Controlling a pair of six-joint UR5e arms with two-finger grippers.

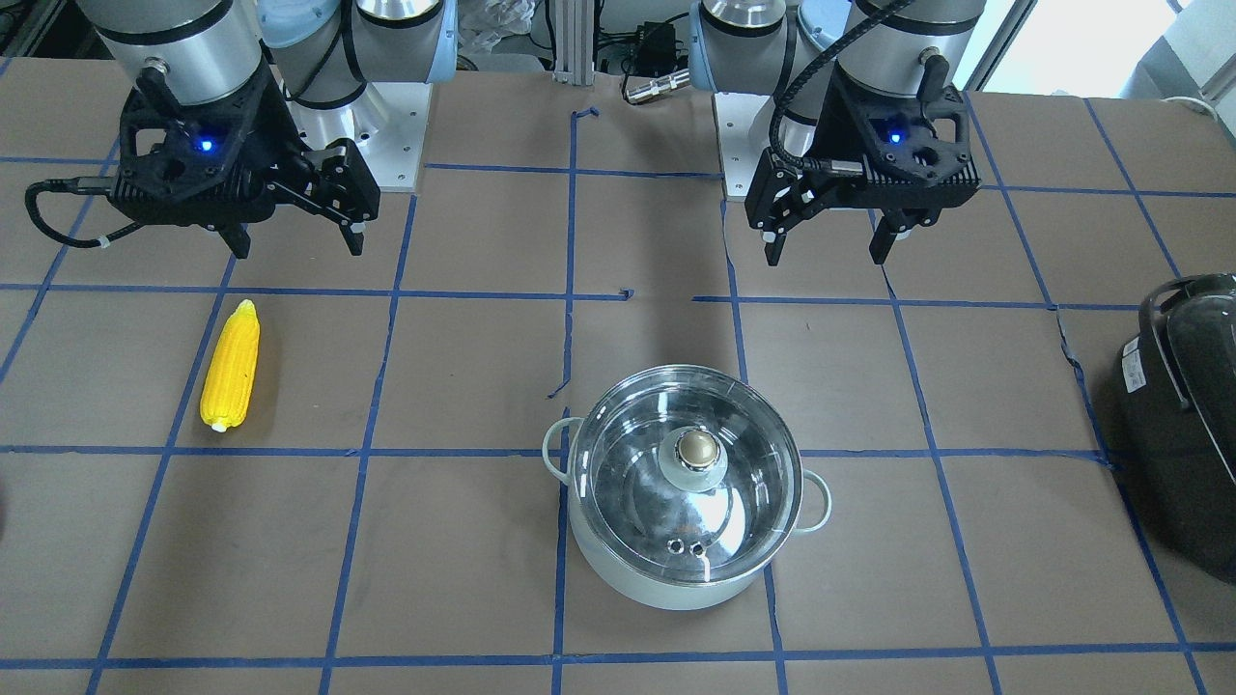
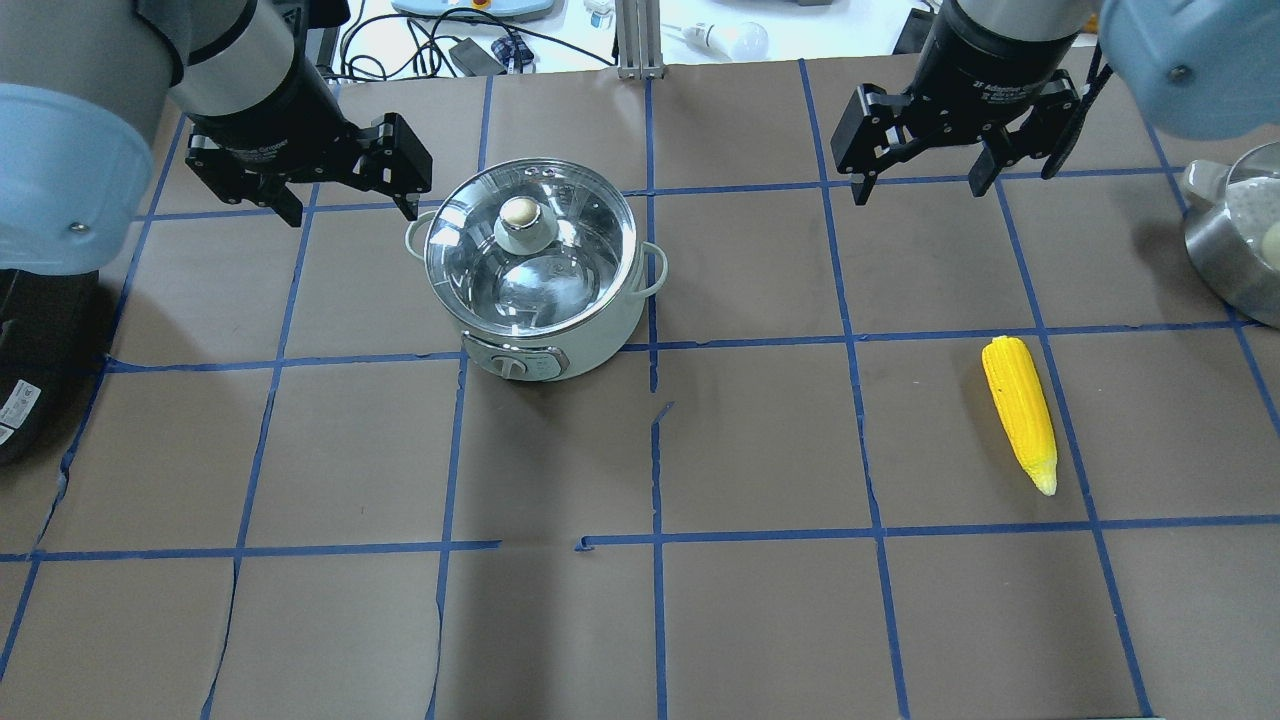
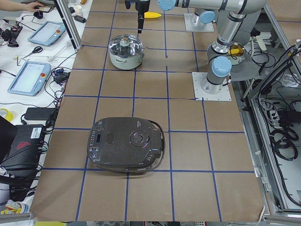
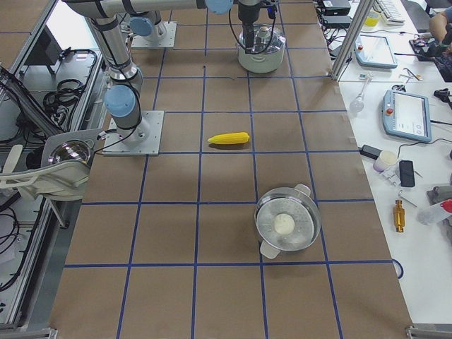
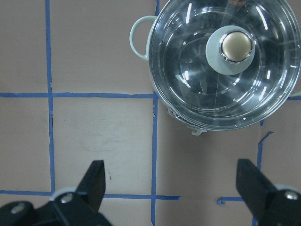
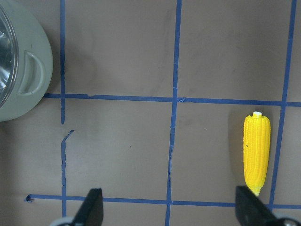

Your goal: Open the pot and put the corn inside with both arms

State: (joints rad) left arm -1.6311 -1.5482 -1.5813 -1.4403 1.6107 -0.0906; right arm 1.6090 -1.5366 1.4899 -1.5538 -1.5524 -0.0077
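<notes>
My gripper will find the pot (image 1: 672, 593) empty when it lifts the glass lid, because only shiny steel (image 1: 639, 510) shows through that lid.
The pale mint-green pot (image 1: 666, 579) stands on the table with its glass lid (image 1: 637, 483) on and the brass-coloured knob (image 1: 693, 449) on top. It also shows in the overhead view (image 2: 545, 350) and in the left wrist view (image 5: 188, 56). The yellow corn (image 1: 230, 365) lies flat on the table, well apart from the pot, and also shows in the overhead view (image 2: 1020, 412) and the right wrist view (image 6: 257, 153). My left gripper (image 2: 352, 215) is open and empty, hovering beside the pot's left. My right gripper (image 2: 919, 192) is open and empty, above the table beyond the corn.
A large black appliance (image 3: 126, 143) with a handle sits on the table's left end (image 1: 1188, 405). A steel pot (image 4: 286, 222) holding a white ball sits toward the table's right end. Blue tape marks a grid on the brown table cover.
</notes>
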